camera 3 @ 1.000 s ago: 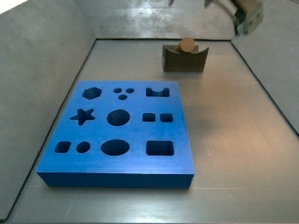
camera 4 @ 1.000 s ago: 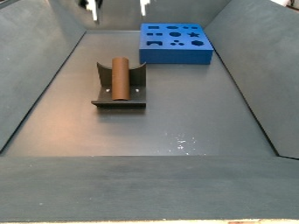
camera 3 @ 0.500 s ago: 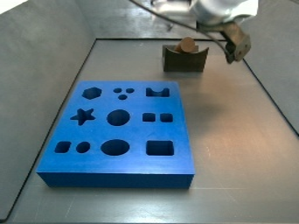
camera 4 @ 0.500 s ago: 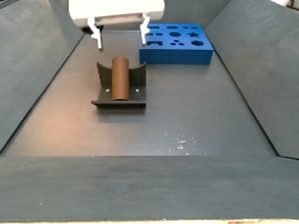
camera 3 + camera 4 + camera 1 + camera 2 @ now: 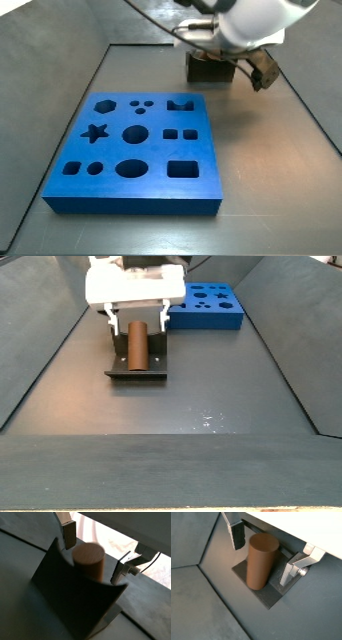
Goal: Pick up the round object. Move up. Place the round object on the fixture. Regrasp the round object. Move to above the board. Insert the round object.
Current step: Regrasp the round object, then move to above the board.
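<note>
The round object will come out and the fixture will stay standing when I lift, because the fixture's curved notch is wide open.
The round object, an orange-brown peg, lies in the notch of the dark fixture. It also shows in both wrist views, resting on the fixture. My gripper is open and low over the peg's far end, with one finger on each side of it and small gaps between. In a side view the gripper hides the peg and covers much of the fixture. The blue board lies apart from the fixture.
Grey sloping walls enclose the floor on both sides. The board's far edge lies close to the fixture's end in a side view.
My gripper has come down from high above the fixture and now straddles the peg's end. The peg, fixture and board have not moved.
</note>
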